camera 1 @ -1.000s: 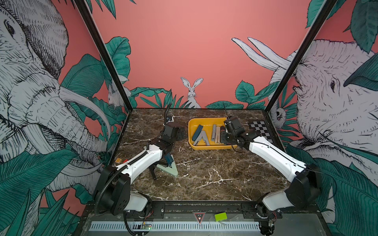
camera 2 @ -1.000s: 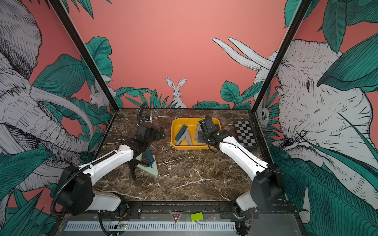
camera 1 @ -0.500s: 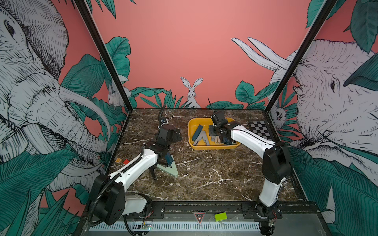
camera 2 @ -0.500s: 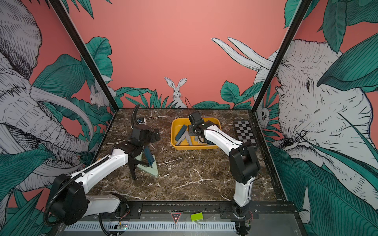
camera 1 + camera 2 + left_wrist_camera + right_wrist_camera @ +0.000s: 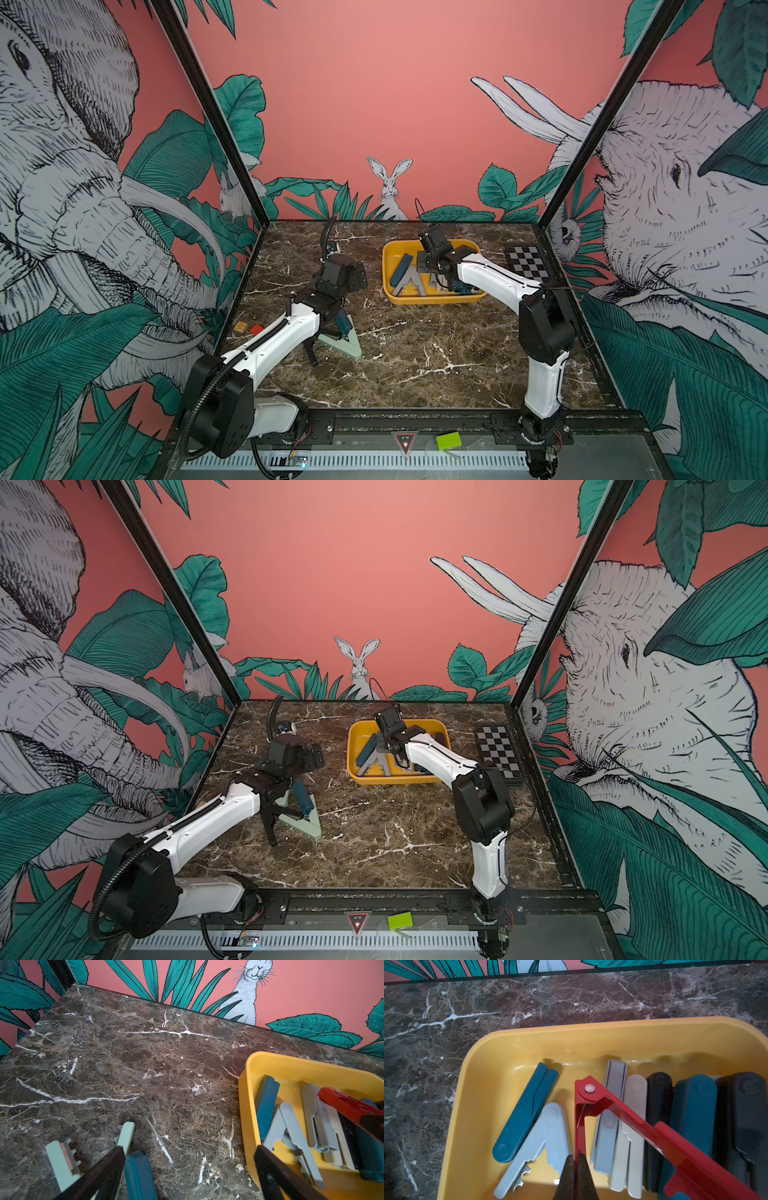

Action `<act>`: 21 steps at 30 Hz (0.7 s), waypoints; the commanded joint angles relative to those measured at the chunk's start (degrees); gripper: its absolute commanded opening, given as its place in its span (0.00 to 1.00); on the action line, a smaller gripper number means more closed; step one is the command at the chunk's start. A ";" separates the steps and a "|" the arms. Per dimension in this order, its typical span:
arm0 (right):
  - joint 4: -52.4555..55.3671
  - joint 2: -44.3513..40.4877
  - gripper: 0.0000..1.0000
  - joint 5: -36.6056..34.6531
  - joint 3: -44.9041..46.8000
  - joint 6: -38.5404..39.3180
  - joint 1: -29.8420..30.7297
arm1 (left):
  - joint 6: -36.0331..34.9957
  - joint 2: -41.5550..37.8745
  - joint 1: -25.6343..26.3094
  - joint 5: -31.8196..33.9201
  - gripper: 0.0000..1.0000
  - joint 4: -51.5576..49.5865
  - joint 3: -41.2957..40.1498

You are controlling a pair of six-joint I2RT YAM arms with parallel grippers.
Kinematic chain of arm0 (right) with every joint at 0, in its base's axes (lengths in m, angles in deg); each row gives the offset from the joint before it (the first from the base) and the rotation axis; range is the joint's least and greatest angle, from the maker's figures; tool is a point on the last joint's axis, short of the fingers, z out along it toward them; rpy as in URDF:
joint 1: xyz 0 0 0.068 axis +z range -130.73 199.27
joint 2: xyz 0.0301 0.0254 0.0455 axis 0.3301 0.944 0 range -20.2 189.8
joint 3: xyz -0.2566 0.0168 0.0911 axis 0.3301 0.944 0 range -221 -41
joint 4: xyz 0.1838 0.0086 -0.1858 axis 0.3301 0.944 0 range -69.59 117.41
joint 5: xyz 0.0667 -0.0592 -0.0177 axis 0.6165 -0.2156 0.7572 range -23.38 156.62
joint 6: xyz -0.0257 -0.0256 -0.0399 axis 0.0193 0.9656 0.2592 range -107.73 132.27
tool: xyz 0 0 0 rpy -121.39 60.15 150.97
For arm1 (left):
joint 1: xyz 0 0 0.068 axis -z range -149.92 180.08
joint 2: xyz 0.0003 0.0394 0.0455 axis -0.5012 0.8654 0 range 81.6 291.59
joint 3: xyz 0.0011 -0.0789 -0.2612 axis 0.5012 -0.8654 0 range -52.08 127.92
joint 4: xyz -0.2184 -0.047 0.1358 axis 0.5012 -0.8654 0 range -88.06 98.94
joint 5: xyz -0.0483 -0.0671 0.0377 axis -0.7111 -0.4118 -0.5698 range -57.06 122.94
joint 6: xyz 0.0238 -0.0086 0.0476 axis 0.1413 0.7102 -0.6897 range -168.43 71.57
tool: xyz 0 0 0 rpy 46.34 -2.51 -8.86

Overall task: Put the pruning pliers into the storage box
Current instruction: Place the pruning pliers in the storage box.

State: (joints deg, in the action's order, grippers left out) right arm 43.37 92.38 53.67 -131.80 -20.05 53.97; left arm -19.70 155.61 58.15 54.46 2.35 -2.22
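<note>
My right gripper keeps on to the open part of the bottom by the box's end [image 5: 492, 1110], lined up with the red pliers' held arm [image 5: 580, 1130], and releases low.
The yellow storage box [image 5: 432, 300] [image 5: 390, 780] stands at the back right of the marble table and holds several pruning pliers, teal [image 5: 525, 1113], grey, beige and black. My right gripper [image 5: 579, 1160] [image 5: 437, 277] hangs over the box, shut on one arm of the thin red pliers [image 5: 623, 1109], which are opened to a V. My left gripper [image 5: 190, 1172] [image 5: 328, 338] is open, well above the table left of the box [image 5: 247, 1105]. The mint V-shaped pliers [image 5: 60, 1159] [image 5: 347, 349] lie under it. A teal pair [image 5: 139, 1176] [image 5: 343, 322] lies on the table, well below its fingers.
A black-and-white chequered board [image 5: 525, 262] lies right of the box. A small orange block [image 5: 240, 326] and a red block [image 5: 256, 329] sit by the left wall. A green piece [image 5: 448, 440] rests on the front rail. Walls close in three sides.
My right gripper has moved left across the box with the red pliers, and has come down lower. The left gripper shifted slightly left, then held still.
</note>
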 commanded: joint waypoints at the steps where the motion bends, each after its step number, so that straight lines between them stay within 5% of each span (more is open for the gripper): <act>1: -1.85 2.02 0.00 -0.80 -2.26 -4.03 0.79 | 0.58 -2.01 -0.39 0.75 0.99 -1.06 -1.11; 21: -4.61 9.24 0.00 -2.73 -9.55 -9.53 7.40 | 0.87 -2.48 -1.00 0.54 0.99 -1.23 -2.66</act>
State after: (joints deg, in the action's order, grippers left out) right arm 41.82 99.53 52.01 -139.06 -28.50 60.29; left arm -19.52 155.07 57.61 54.46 1.94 -3.92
